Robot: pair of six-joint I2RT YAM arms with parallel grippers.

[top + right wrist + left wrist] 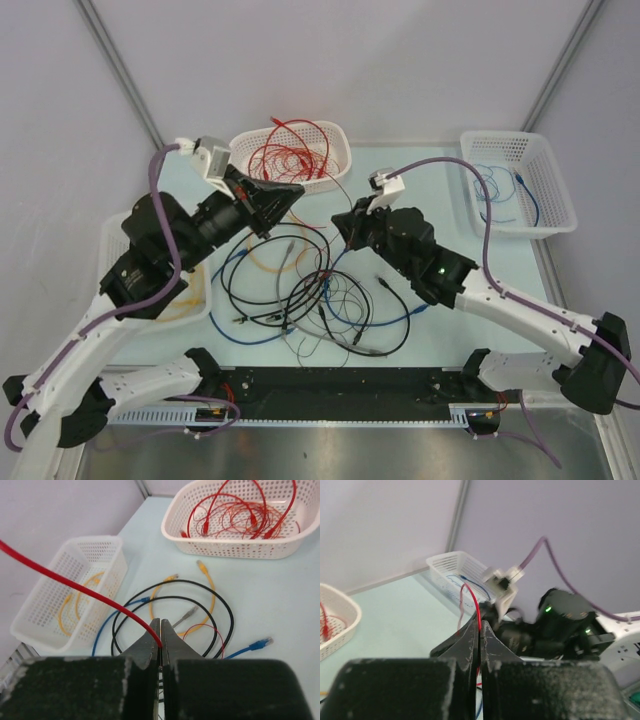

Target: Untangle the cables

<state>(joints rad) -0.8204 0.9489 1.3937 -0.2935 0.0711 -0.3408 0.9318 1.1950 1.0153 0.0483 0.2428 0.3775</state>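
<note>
The red cable's tail (216, 631) goes into the black loops. My right gripper should lift it so that my left gripper can take it lower down and pull it clear.
The cables (300, 290) lie in a loose tangle of black, blue, yellow and grey loops in the middle of the table. My left gripper (298, 188) hangs above the tangle, just in front of the basket of red cables. It is shut on a thin red cable (476, 605) that rises from its tips (480, 624). My right gripper (336, 223) is close to its right, also above the tangle. It (160, 622) is shut on a red cable (75, 582) that runs up and away to the left. Below it lie black loops (220, 605), a yellow cable (210, 587) and a blue plug (257, 644).
A white basket (335, 135) at the back centre holds several red cables. Another basket (545, 150) at the back right holds blue ones. A third basket (95, 545) on the left, partly under my left arm, holds yellow ones. A black rail (340, 385) runs along the near edge.
</note>
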